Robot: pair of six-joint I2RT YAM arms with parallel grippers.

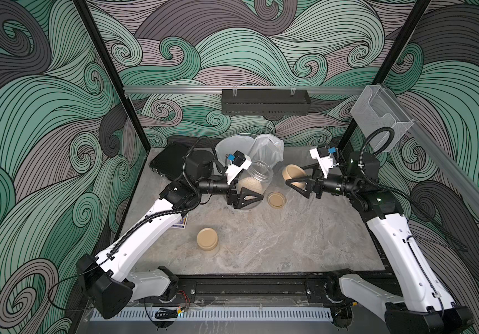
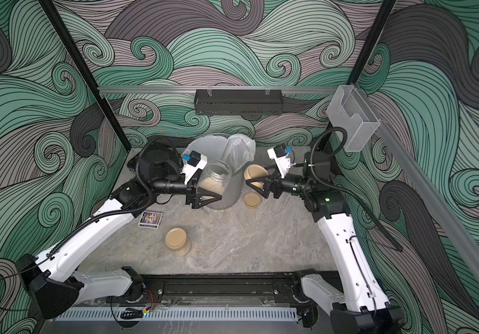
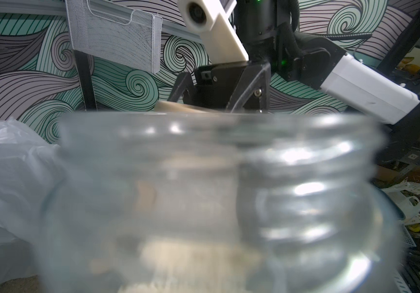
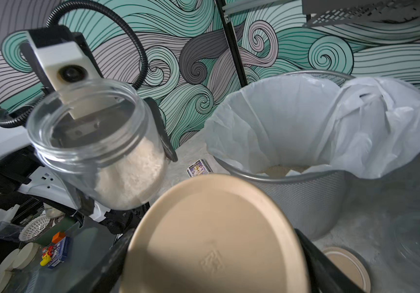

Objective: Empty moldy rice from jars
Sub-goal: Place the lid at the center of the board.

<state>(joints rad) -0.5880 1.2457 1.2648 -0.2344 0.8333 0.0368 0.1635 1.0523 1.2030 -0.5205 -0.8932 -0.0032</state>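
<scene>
The held tan lid (image 1: 293,173) is clear of the open jar, so my right gripper should go on down to the free tabletop (image 1: 275,221) by the loose lid before it lets go there.
My left gripper (image 1: 247,199) is shut on an open clear jar (image 1: 257,177), held upright with its mouth up; moldy rice (image 4: 133,172) lies in its bottom. In the left wrist view the jar (image 3: 204,190) fills the frame in a blur and hides the jaws. To its right, my right gripper (image 1: 299,183) is shut on a round tan lid (image 4: 211,241), a black finger on each side of it. A second jar (image 1: 208,238), lid on, stands near the table's front left. An empty clear jar (image 4: 419,243) sits beside the bin.
The silver mesh bin (image 4: 300,192) with a white liner (image 1: 264,147) stands at the back centre, rice (image 4: 285,168) in its bottom. A loose tan lid (image 1: 276,199) lies on the table before it. A small card box (image 2: 150,219) lies by the left arm.
</scene>
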